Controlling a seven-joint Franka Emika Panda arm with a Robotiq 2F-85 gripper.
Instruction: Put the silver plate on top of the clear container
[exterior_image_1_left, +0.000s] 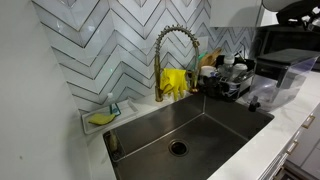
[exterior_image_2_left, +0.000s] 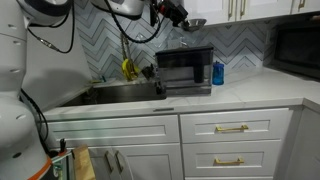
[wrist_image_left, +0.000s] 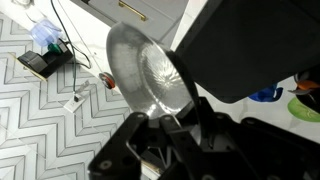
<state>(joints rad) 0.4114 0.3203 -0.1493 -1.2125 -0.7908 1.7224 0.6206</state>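
The silver plate (exterior_image_2_left: 193, 23) hangs above the clear container with open space below it. I should keep lowering my gripper until the plate sits on the container's top (exterior_image_2_left: 187, 50).
My gripper (wrist_image_left: 181, 121) is shut on the rim of the silver plate (wrist_image_left: 145, 68), which stands tilted on edge in the wrist view. In an exterior view the gripper (exterior_image_2_left: 178, 14) holds the plate (exterior_image_2_left: 195, 22) high in the air, above the clear container and just under the upper cabinets. The clear container stands to the right of the sink. In the other exterior view only part of the arm (exterior_image_1_left: 295, 8) shows at the top right.
A steel sink (exterior_image_1_left: 190, 130) with a gold faucet (exterior_image_1_left: 165, 50) and yellow gloves (exterior_image_1_left: 175, 80) lies left of the microwave. A dish rack (exterior_image_1_left: 228, 78) holds several items. A blue bottle (exterior_image_2_left: 218, 72) stands beside the clear container. A yellow sponge (exterior_image_1_left: 100, 118) lies on a ledge.
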